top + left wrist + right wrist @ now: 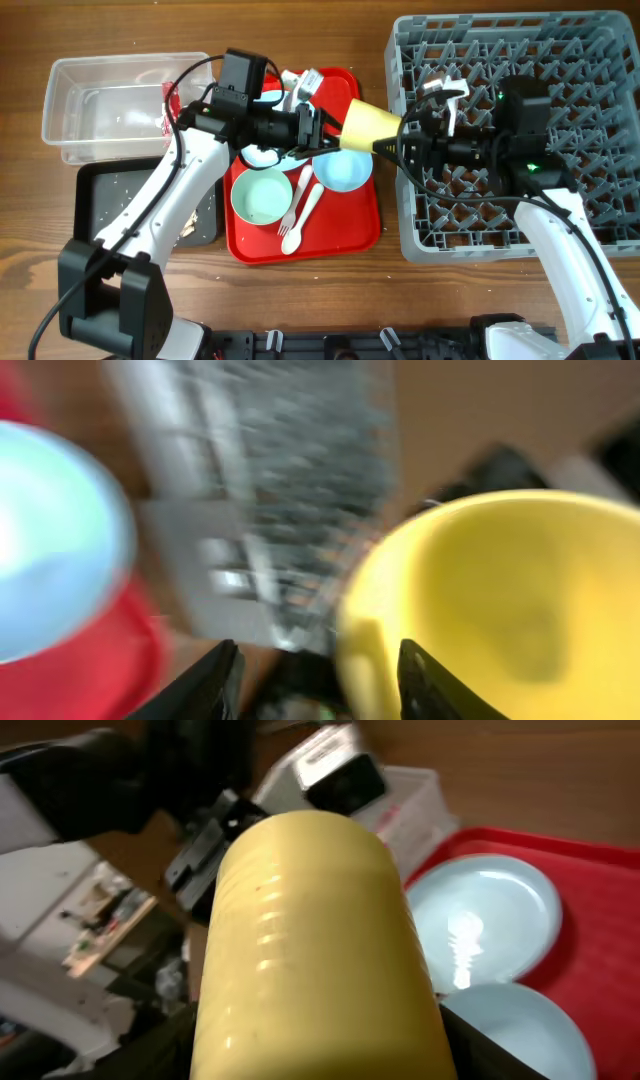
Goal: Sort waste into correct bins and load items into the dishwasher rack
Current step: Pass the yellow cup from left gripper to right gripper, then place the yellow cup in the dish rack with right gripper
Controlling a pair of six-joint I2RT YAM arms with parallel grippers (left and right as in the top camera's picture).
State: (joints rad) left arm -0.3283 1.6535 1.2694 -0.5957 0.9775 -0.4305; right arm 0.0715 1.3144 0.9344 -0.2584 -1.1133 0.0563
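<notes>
The yellow cup's rim point(348, 124) is between my left gripper's fingers, so my left gripper needs to move away before my right gripper puts the cup in the grey dishwasher rack point(480, 216).
My right gripper point(402, 136) is shut on the base of the small yellow cup point(367, 125) and holds it on its side in the air between the red tray and the grey dishwasher rack point(560, 215). The cup fills the right wrist view point(320, 940), with that gripper's point(320, 1065) fingers on both sides of it. My left gripper point(322, 128) is open at the cup's mouth. In the blurred left wrist view its fingers point(320, 665) straddle the cup's rim point(500, 600) without closing. The light blue bowl point(343, 170), pale green bowl point(262, 197) and white fork and spoon point(300, 208) lie on the red tray.
The red tray point(350, 235) also holds a light blue plate point(485, 920), mostly under my left arm. The clear tub point(100, 75) holds a red sachet point(168, 108). The black tray point(95, 180) holds whitish scraps.
</notes>
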